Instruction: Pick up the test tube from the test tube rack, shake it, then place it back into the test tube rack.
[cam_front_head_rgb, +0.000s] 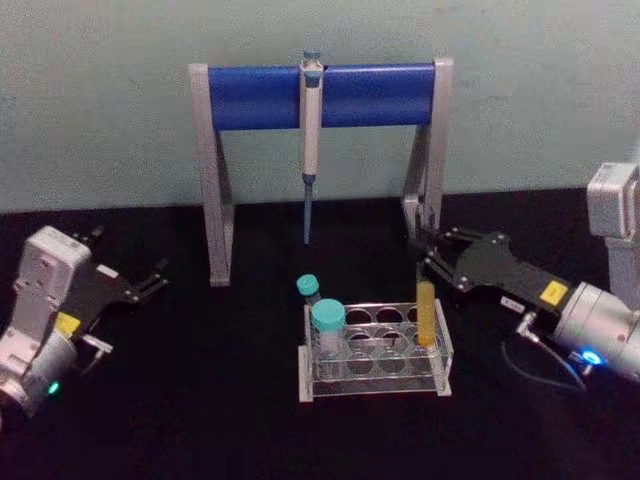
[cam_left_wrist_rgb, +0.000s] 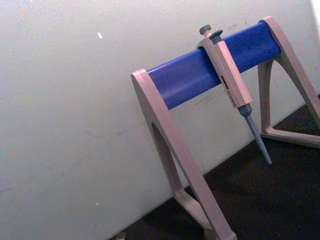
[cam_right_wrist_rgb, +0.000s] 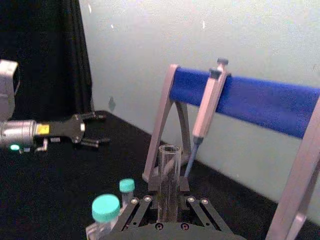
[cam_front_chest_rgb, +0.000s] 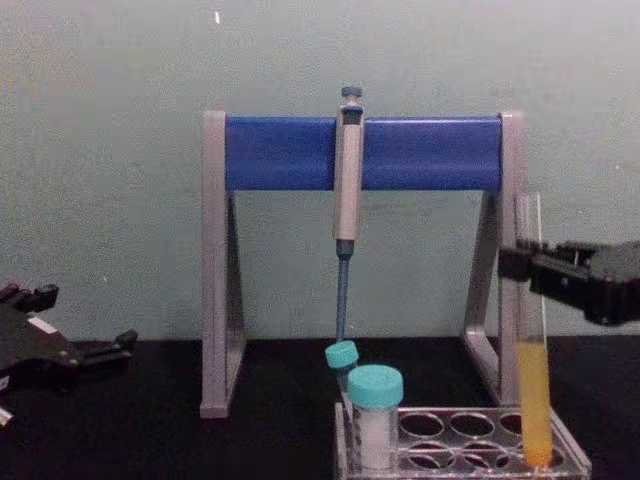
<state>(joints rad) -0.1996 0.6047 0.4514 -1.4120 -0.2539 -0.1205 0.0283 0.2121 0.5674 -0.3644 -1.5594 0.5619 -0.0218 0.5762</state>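
Observation:
The test tube (cam_front_chest_rgb: 534, 390) will lean in its hole when I put it back, because the rack's round holes (cam_front_chest_rgb: 471, 425) are wider than the test tube.
The test tube (cam_front_head_rgb: 427, 315), clear glass with yellow-orange liquid in its lower part, stands upright in a hole at the right end of the clear test tube rack (cam_front_head_rgb: 372, 390). My right gripper (cam_front_head_rgb: 430, 257) reaches in from the right at the level of the tube's upper part. It is closed on the tube, one finger on each side of the glass. In the right wrist view the tube (cam_right_wrist_rgb: 169, 180) rises between the finger linkages. From the chest view the tube (cam_front_chest_rgb: 532, 380) still sits with its bottom in the rack (cam_front_chest_rgb: 575, 462). My left gripper (cam_front_head_rgb: 150, 280) rests open at the far left of the table.
Two teal-capped tubes, one large (cam_front_head_rgb: 327, 320) and one small (cam_front_head_rgb: 308, 287), stand in the rack's left side. Behind the rack is a grey stand with a blue bar (cam_front_head_rgb: 250, 95), and a pipette (cam_front_head_rgb: 310, 140) hangs from it. The stand's right leg (cam_front_head_rgb: 425, 180) is close behind my right gripper.

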